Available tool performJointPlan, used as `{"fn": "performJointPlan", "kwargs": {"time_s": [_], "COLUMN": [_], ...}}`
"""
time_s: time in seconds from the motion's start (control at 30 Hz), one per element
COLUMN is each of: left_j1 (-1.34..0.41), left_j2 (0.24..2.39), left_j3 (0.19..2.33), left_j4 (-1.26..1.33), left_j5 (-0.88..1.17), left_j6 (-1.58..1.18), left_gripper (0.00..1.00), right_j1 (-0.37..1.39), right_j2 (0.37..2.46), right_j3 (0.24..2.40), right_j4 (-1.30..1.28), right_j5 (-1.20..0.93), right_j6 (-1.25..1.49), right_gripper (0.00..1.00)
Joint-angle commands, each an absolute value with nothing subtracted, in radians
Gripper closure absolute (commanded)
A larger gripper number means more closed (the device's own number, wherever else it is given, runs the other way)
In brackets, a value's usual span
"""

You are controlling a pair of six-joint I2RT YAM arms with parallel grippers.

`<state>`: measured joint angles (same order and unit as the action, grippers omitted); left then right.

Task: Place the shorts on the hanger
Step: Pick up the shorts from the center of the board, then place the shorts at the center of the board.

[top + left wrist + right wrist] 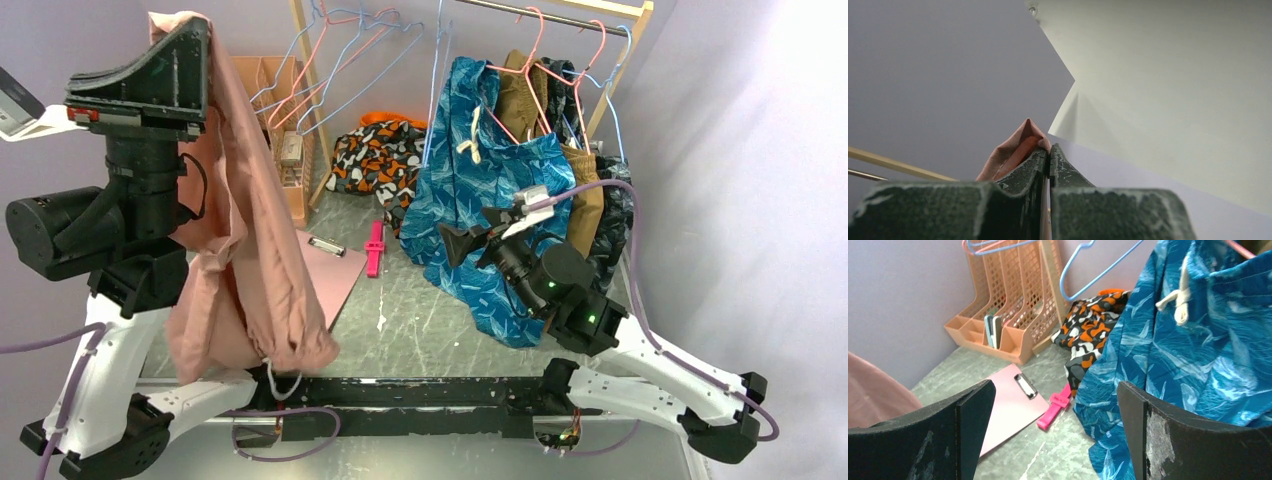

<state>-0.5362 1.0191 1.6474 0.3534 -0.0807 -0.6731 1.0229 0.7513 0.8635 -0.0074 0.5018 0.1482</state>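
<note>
The shorts (pixel 172 20) are held by the leg end in my left gripper and the waistband (pixel 300 352) hangs lowest, so next I put the shorts down and take the waistband with both grippers.
The dusty-pink shorts (pixel 250 230) hang from my left gripper (pixel 195 35), which is raised high at the far left and shut on their top edge. The fabric drapes down to the table's near edge. In the left wrist view the jaws are closed, with a fold of the shorts (pixel 1015 147) pinched at the tips of the left gripper (pixel 1049 154). My right gripper (pixel 465 238) is open and empty, low over the table beside the blue garment; it also shows in the right wrist view (pixel 1055 392). A light-blue wire hanger (pixel 360 81) hangs on the rack at the back (pixel 1103 274).
A blue patterned garment (pixel 480 200) hangs on a pink hanger from the wooden rack (pixel 620 60). An orange-black garment (pixel 375 155), a pink clipboard (pixel 335 270) and a pink clip (pixel 375 250) lie on the table. A peach file organiser (pixel 285 130) stands at the back left.
</note>
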Motion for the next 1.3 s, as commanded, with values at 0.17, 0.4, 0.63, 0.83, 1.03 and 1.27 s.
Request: {"fn": "performJointPlan", "kwargs": {"time_s": [0.17,0.4,0.63,0.83,1.03,1.27], "left_j1": [-0.543,-0.543,-0.543,-0.543,-0.543,-0.543], "left_j2": [0.937,0.969,1.024,1.081,0.959,0.660], "left_j3": [1.385,1.456,1.601,1.646,1.395,1.109], "left_j4": [0.286,0.247,0.303,0.333,0.225,-0.296], "left_j5": [-0.077,-0.031,0.106,0.171,0.034,-0.652], "left_j6": [-0.718,-0.705,-0.793,-0.835,-0.750,-0.626], "left_gripper": [0.93,0.93,0.93,0.93,0.93,0.93], "right_j1": [1.029,1.030,1.030,1.029,1.030,1.030], "right_j2": [0.781,0.790,0.759,0.744,0.677,0.544], "right_j3": [0.816,0.801,0.829,0.802,0.730,0.663], "right_j4": [-0.063,-0.093,-0.105,-0.122,-0.144,-0.245], "right_j5": [0.310,0.167,-0.018,-0.026,0.086,0.231], "right_j6": [0.184,0.193,0.181,0.195,0.251,0.309], "right_gripper": [0.03,0.03,0.03,0.03,0.04,0.04]}}
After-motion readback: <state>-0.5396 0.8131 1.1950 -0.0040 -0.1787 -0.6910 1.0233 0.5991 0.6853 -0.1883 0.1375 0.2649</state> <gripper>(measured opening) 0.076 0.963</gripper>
